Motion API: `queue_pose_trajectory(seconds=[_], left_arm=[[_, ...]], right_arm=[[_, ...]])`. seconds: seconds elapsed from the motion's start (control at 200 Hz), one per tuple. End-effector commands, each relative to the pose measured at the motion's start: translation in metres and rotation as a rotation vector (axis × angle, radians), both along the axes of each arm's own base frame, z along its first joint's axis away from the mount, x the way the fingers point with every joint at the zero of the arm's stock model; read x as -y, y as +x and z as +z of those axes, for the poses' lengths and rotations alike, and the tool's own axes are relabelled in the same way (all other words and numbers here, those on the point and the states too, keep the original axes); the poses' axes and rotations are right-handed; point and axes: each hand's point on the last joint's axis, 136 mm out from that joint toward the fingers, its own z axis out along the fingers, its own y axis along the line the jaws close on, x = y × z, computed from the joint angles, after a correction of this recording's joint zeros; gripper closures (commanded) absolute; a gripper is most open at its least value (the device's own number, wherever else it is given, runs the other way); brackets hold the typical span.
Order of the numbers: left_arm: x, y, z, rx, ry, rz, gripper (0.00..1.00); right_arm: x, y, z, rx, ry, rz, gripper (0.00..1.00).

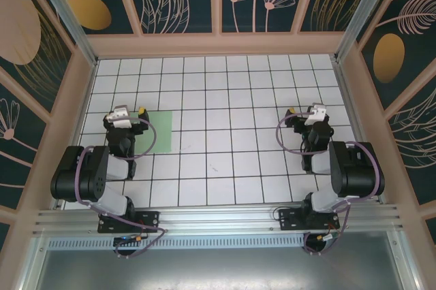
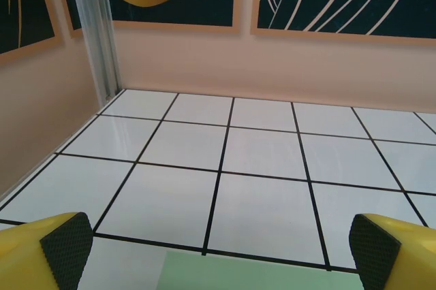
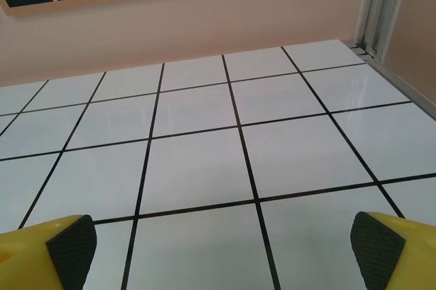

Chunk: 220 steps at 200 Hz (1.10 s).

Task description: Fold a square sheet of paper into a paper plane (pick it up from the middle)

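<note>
The pale green sheet [image 1: 159, 134] is under my left arm and far from my right gripper. My left gripper should first slide the sheet toward the table's middle [image 1: 206, 134].
The square sheet of paper [image 1: 158, 132] is pale green and lies flat and uncreased on the white grid table, left of centre. Its left part is under my left arm. My left gripper [image 1: 127, 110] hovers over the sheet's far left corner, wide open with nothing between the fingers. In the left wrist view the sheet's far edge [image 2: 252, 273] shows at the bottom, between the yellow fingers [image 2: 65, 242] of the left gripper [image 2: 218, 249]. My right gripper [image 1: 310, 109] stands open over bare tiles on the right. Its black pads [image 3: 71, 244] frame the right gripper [image 3: 221, 246], which holds nothing.
The tiled table [image 1: 225, 92] is enclosed by pinkish walls [image 1: 218, 45] at the back and both sides. An aluminium post [image 2: 95, 31] stands in the far left corner and another post [image 3: 381, 4] in the far right corner. Purple cables [image 1: 160, 143] loop beside each arm.
</note>
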Motion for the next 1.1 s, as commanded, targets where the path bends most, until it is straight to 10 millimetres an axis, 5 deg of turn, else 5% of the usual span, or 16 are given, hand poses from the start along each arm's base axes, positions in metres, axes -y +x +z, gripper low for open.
queue_pose_trajectory(seconds=[0.0, 0.595, 0.771, 0.856, 0.936, 1.096], left_arm=[[0.001, 0.004, 0.007, 0.023, -0.013, -0.011, 0.01], [-0.001, 0.003, 0.007, 0.024, -0.016, 0.000, 0.01], [-0.012, -0.031, 0.029, 0.157, -0.042, 0.065, 0.01], [-0.023, -0.046, 0.042, 0.190, -0.068, 0.127, 0.01], [-0.031, -0.033, 0.035, 0.052, -0.196, 0.190, 0.01], [-0.008, -0.014, 0.038, -0.109, -0.314, 0.087, 0.02]], right_arm=[[0.003, 0.001, 0.006, 0.031, 0.010, -0.010, 0.01], [0.003, 0.001, 0.006, 0.031, 0.016, -0.003, 0.01], [-0.004, 0.006, 0.010, 0.014, -0.003, 0.022, 0.01], [-0.007, 0.020, 0.011, -0.156, 0.000, 0.010, 0.01], [-0.007, 0.040, 0.022, -0.354, 0.082, -0.037, 0.01], [-0.069, 0.036, 0.027, -0.530, 0.267, 0.119, 0.01]])
